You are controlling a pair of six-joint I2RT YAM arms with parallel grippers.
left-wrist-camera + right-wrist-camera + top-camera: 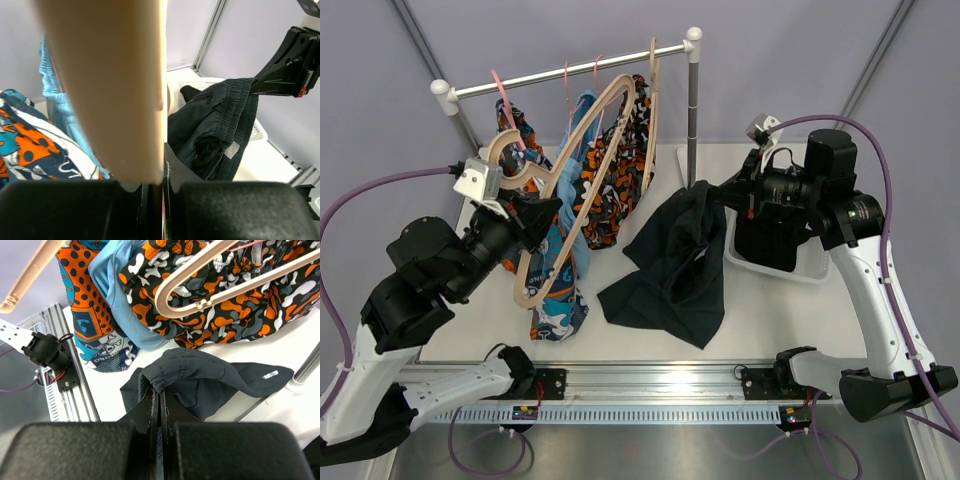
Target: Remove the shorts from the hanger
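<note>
My right gripper is lowering the waistband of the black shorts (pixel 672 268), clear of the beige hanger with their legs on open tabletop (pixel 740 298), and should continue, releasing it there.
My left gripper (pixel 542 222) is shut on the lower arm of a beige hanger (pixel 582 150) that slants up towards the rail (pixel 570 78); in the left wrist view that hanger (pixel 110 90) fills the space above the closed jaws. A black pair of shorts (pixel 670 270) hangs by its waistband from my right gripper (pixel 712 195), its lower part draped on the table, apart from the hanger. The right wrist view shows the jaws (pixel 160 395) pinched on the dark waistband (pixel 210 377). Orange, black and white camouflage shorts (pixel 620 175) hang on the rack.
A teal, blue and orange patterned garment (pixel 555 305) and a light blue garment (pixel 582 125) hang beside the hanger. The rack's upright post (pixel 693 110) stands behind the black shorts. A white bin (pixel 810 265) holding dark fabric (pixel 770 240) sits at the right.
</note>
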